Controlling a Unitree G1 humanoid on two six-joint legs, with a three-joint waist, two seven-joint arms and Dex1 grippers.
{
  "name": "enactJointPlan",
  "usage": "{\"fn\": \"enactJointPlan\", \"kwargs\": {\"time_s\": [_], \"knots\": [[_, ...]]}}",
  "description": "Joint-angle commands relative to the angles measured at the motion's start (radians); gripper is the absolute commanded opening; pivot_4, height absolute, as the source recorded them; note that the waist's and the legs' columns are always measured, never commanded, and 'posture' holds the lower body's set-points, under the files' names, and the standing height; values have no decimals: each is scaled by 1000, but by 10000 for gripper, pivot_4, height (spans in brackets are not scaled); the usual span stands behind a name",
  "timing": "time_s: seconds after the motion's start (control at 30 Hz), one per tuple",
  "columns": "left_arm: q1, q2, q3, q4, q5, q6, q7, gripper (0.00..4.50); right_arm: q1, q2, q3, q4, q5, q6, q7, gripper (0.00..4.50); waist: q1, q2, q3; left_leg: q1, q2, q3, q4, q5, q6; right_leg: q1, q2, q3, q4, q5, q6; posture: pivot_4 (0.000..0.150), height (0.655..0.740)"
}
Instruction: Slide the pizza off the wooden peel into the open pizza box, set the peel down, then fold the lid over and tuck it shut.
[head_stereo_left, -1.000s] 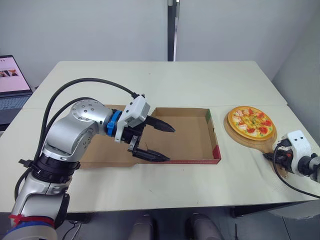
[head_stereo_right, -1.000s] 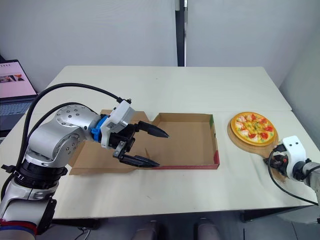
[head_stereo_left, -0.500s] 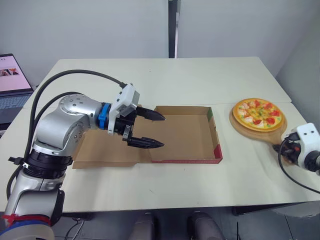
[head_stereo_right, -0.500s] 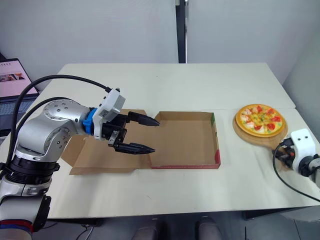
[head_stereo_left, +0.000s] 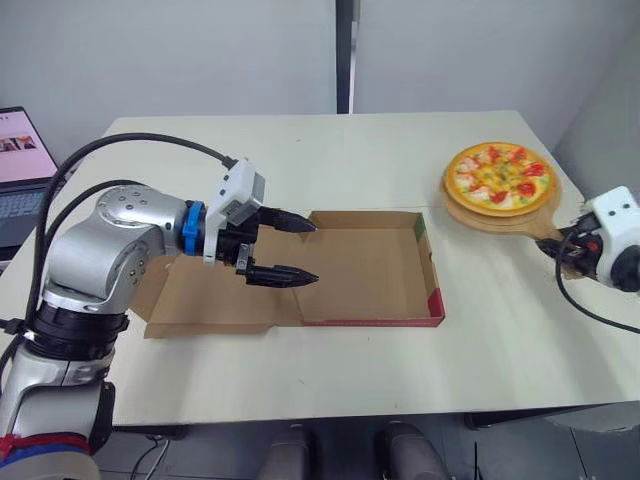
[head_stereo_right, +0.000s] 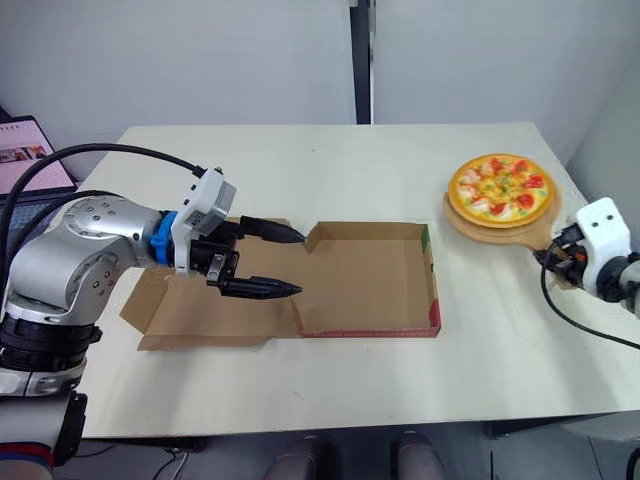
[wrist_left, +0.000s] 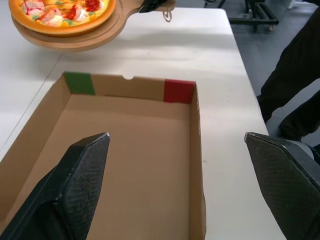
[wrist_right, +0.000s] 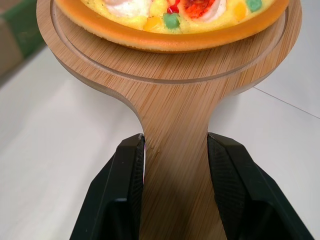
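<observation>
The lid (head_stereo_left: 218, 300) is joined to the box along a straight crease (head_stereo_left: 298, 304). The lid will swing up and over as a stiff panel when I fold it.
The pizza (head_stereo_left: 497, 178) lies on the round wooden peel (wrist_right: 175, 100), which looks lifted just off the table to the right of the box. My right gripper (wrist_right: 176, 141) is shut on the peel's handle, with one black finger on each side of it. The open cardboard pizza box (head_stereo_left: 370, 321) sits in the middle of the table, empty, its lid (head_stereo_left: 200, 305) lying flat out to the left. My left gripper (head_stereo_left: 311, 251) hovers open over the box's left edge, pointing toward the pizza, with nothing between its fingers (wrist_left: 82, 165).
A laptop (head_stereo_left: 20, 165) stands open beyond the table's left edge. The cream table (head_stereo_left: 330, 160) has bare room behind the box and in front of it. The box's right wall carries a green and a red patch (wrist_left: 179, 91).
My right gripper has raised the peel with the pizza and carried it farther back and a little toward the box. My left gripper has drawn back leftward to the box's left edge, still open.
</observation>
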Motion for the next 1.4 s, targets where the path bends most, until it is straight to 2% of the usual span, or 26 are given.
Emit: {"fn": "enactJointPlan", "kwargs": {"time_s": [0.03,0.2,0.6,1.2,1.4], "knots": [[18,52,65,-16,-5,1,4,45000,-70,-36,-9,-54,8,-79,48,16147,0,0,3,0,0,0,0,0,0,0,0,0,0,0,0,1500,7400],[55,89,85,-25,-4,0,9,45000,-88,-51,61,-35,-25,-191,127,16147,1,-1,7,0,0,0,0,0,0,0,0,0,0,0,0,1500,7400],[99,116,98,-49,-10,3,8,45000,-129,-48,149,-11,-112,-350,192,16147,3,-1,8,-1,0,0,0,0,0,0,-1,-1,0,0,0,1500,7400],[120,116,97,-50,-7,-3,2,45000,-219,-49,185,-11,-160,-370,260,16147,2,-1,9,-1,0,0,0,0,0,-1,-1,-1,0,0,0,1500,7400],[130,116,96,-52,-4,-10,2,45000,-224,-61,211,17,-226,-438,252,16147,2,-1,9,-1,0,0,0,0,0,-1,-1,-1,0,0,0,1500,7400]]}}
